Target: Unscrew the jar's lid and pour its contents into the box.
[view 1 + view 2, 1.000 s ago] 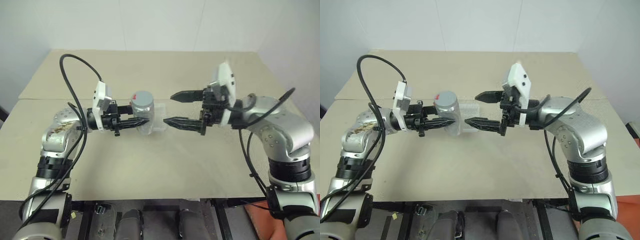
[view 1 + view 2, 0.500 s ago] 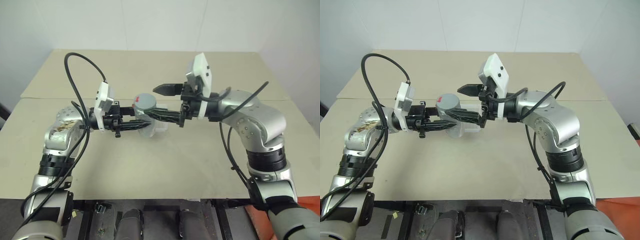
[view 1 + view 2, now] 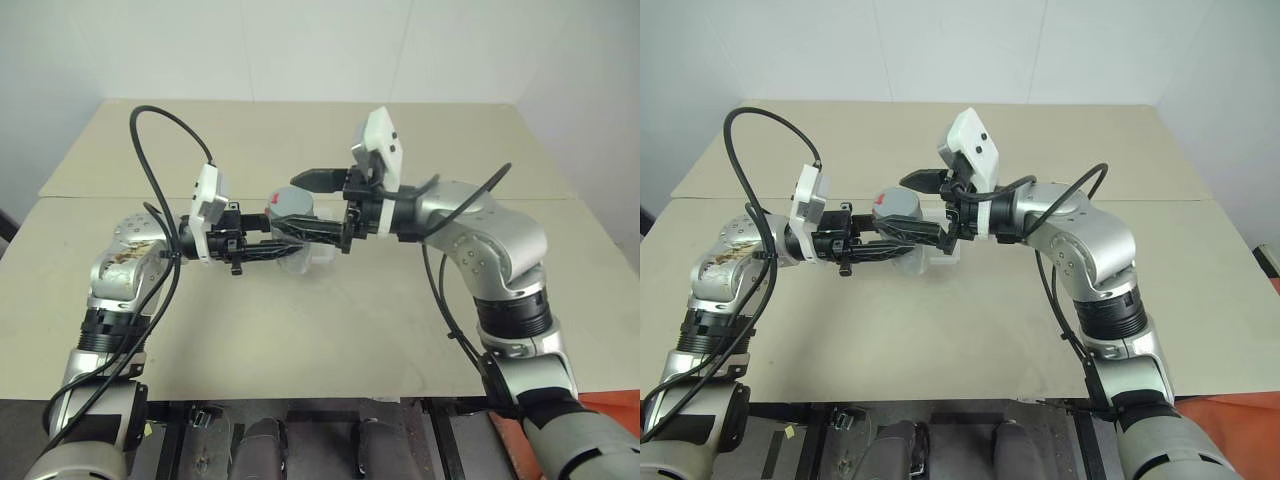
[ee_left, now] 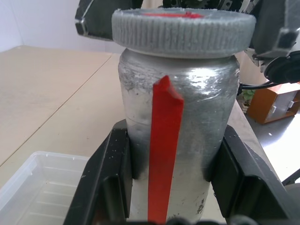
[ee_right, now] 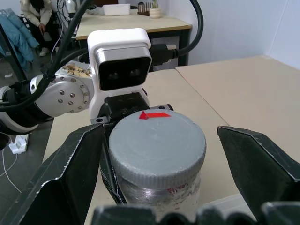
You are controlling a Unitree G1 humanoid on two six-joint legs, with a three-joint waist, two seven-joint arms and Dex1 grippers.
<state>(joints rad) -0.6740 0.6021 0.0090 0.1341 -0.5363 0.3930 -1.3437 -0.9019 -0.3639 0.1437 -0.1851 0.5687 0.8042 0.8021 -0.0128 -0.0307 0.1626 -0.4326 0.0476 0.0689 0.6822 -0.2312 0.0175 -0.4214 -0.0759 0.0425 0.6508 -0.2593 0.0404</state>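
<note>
I should expect to find loose brown pieces hidden inside the jar [image 5: 160, 194] when I unscrew the grey ribbed lid [image 5: 157, 145], because the lid covers the whole top of the jar.
My left gripper [image 3: 280, 241] is shut on the jar [image 4: 176, 117], holding it upright above the table. The jar is silvery-clear with a red strip down its side. Its grey ribbed lid [image 5: 157, 143] carries a red mark and sits on top. My right gripper [image 3: 290, 203] is open, reaching in level from the right. One finger [image 5: 70, 173] stands on each side of the lid, with a gap on both sides. The clear box [image 3: 322, 252] lies on the table just beneath and behind the jar. The contents are hidden.
The beige tabletop [image 3: 350, 330] spreads out all around the arms, with a seam running across it behind them. Far off in the right wrist view a person [image 5: 35, 14] sits beside another table.
My right gripper has swung left toward the jar, and its open fingers now stand on either side of the lid. The left gripper and the jar have stayed put.
</note>
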